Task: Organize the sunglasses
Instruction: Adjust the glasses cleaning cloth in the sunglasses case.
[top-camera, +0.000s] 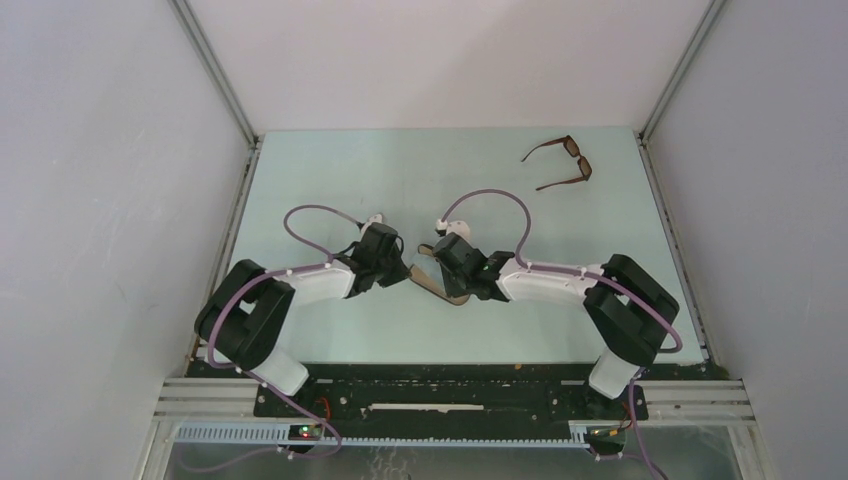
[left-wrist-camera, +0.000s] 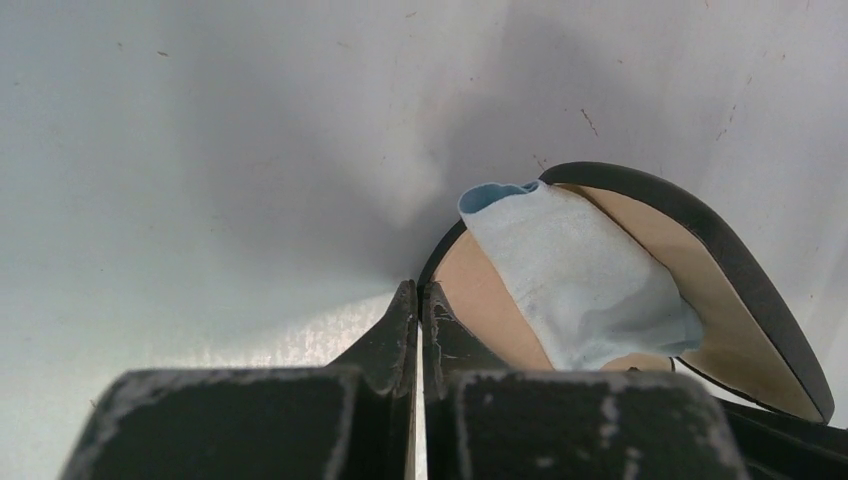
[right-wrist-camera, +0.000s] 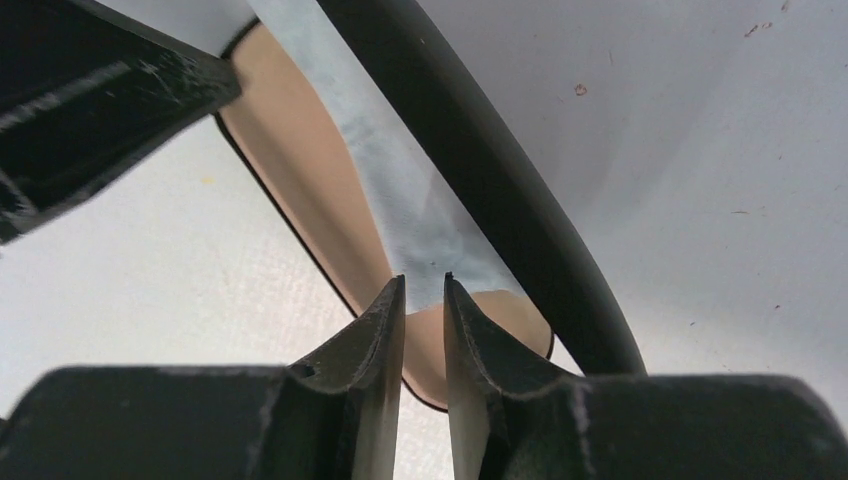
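The left gripper is on the case's rim with the light blue cloth crooked (left-wrist-camera: 592, 272) toward the case's lid, so the right gripper should pull the cloth's end (right-wrist-camera: 426, 288) across the case's lining.
The brown-framed sunglasses (top-camera: 562, 163) lie unfolded at the table's far right, well away from both arms. Mid-table, an oblong black case (top-camera: 441, 287) with tan lining stands open between the grippers, a light blue cloth (left-wrist-camera: 580, 290) lying inside it. My left gripper (left-wrist-camera: 420, 287) is shut, its tips pinching the case's black rim (left-wrist-camera: 740, 260) at the left end. From the other side my right gripper (right-wrist-camera: 424, 280) hovers over the lining, jaws a narrow gap apart, tips at the end of the cloth (right-wrist-camera: 400, 200). Nothing is pinched between them.
The case's black lid (right-wrist-camera: 480, 150) rises beside my right fingers. The left gripper's finger (right-wrist-camera: 100, 90) shows at the right wrist view's top left. White walls enclose the pale green table (top-camera: 330, 180) on three sides.
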